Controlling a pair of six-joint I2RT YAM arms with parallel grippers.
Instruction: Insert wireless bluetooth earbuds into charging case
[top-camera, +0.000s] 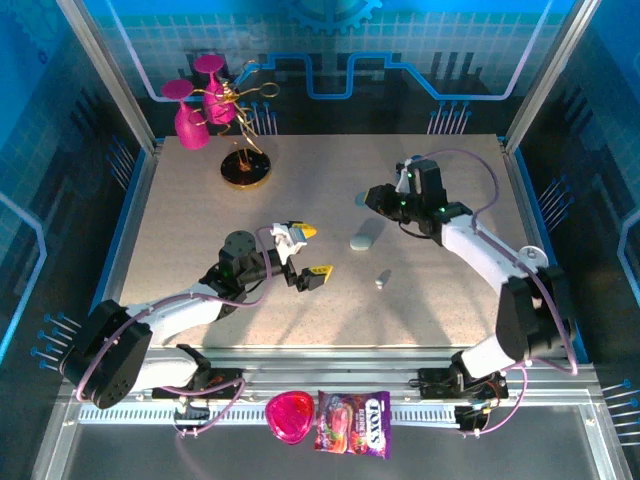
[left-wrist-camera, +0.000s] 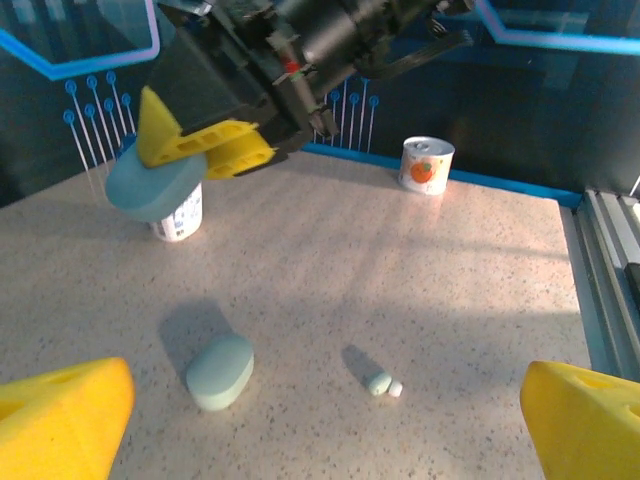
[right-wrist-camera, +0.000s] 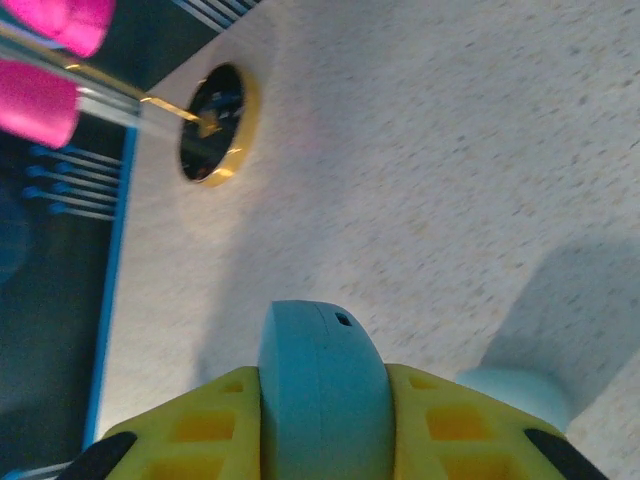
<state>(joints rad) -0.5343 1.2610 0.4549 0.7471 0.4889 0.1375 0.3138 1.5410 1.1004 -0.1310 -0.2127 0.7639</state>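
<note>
My right gripper is holding the darker blue charging case (top-camera: 361, 199). It should put this case down first, then take the paler charging case (top-camera: 360, 242) that my left gripper lifts.
The charging case (top-camera: 365, 240) (left-wrist-camera: 220, 372) is a pale blue pebble lying shut on the table. One earbud (top-camera: 382, 280) (left-wrist-camera: 381, 383) lies just to its right, apart from it. My left gripper (top-camera: 313, 252) (left-wrist-camera: 325, 425) hovers open to the left of both, with nothing between its yellow fingers. My right gripper (top-camera: 372, 200) (right-wrist-camera: 322, 420) is raised behind the case. It is shut on a darker blue rounded disc (right-wrist-camera: 320, 380) (left-wrist-camera: 140, 190) of about the same size, with a seam and a small hole in its rim. In the right wrist view the case (right-wrist-camera: 515, 392) shows under that gripper.
A small white can (left-wrist-camera: 180, 222) stands behind the held disc, and an orange-printed can (left-wrist-camera: 427, 165) stands near the right edge. A gold stand with pink glasses (top-camera: 245, 165) (right-wrist-camera: 212, 125) is at the back left. A candy bag (top-camera: 352, 423) lies on the front rail.
</note>
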